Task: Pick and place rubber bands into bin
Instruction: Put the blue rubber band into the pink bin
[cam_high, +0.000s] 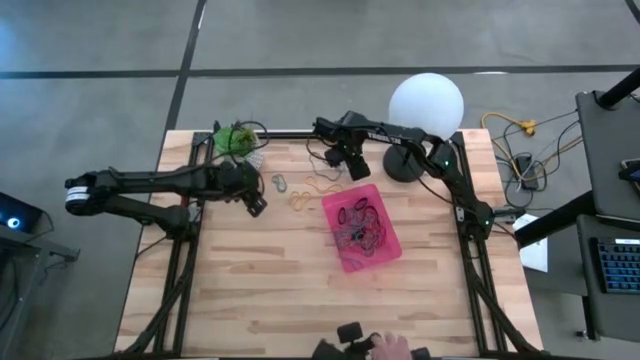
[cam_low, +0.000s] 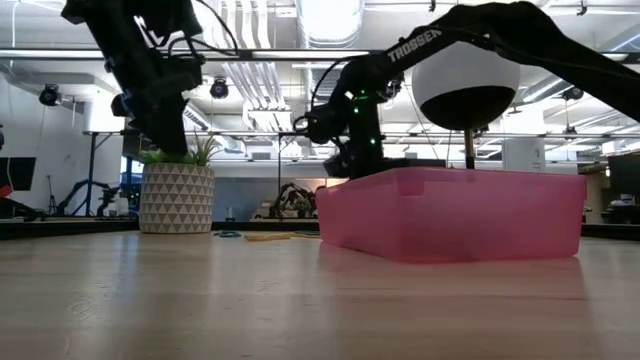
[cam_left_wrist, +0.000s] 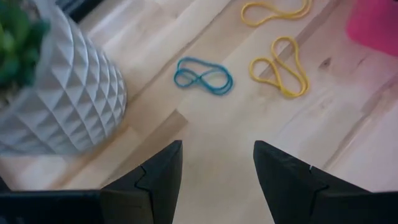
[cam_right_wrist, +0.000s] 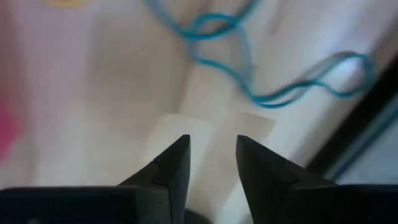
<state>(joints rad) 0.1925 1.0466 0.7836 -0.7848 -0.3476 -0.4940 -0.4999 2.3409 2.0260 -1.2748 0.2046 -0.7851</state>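
Note:
My right gripper's fingers are open and two teal bands cross ahead of them, so next I pinch the part of one band next to the crossing and lift that band clear first.
The pink bin stands at the table's middle with several dark rubber bands inside. On the wood to its left lie a teal band and two yellow bands. My left gripper hangs open above bare wood, on the near side of the teal band and beside the pot. My right gripper points down behind the bin's far edge, open with nothing between its fingers. Thin teal bands lie on the table just ahead of its tips.
A white patterned pot with a green plant stands at the far left, close to my left gripper. A white globe lamp on a black base stands at the far right. A person's hand shows at the near edge.

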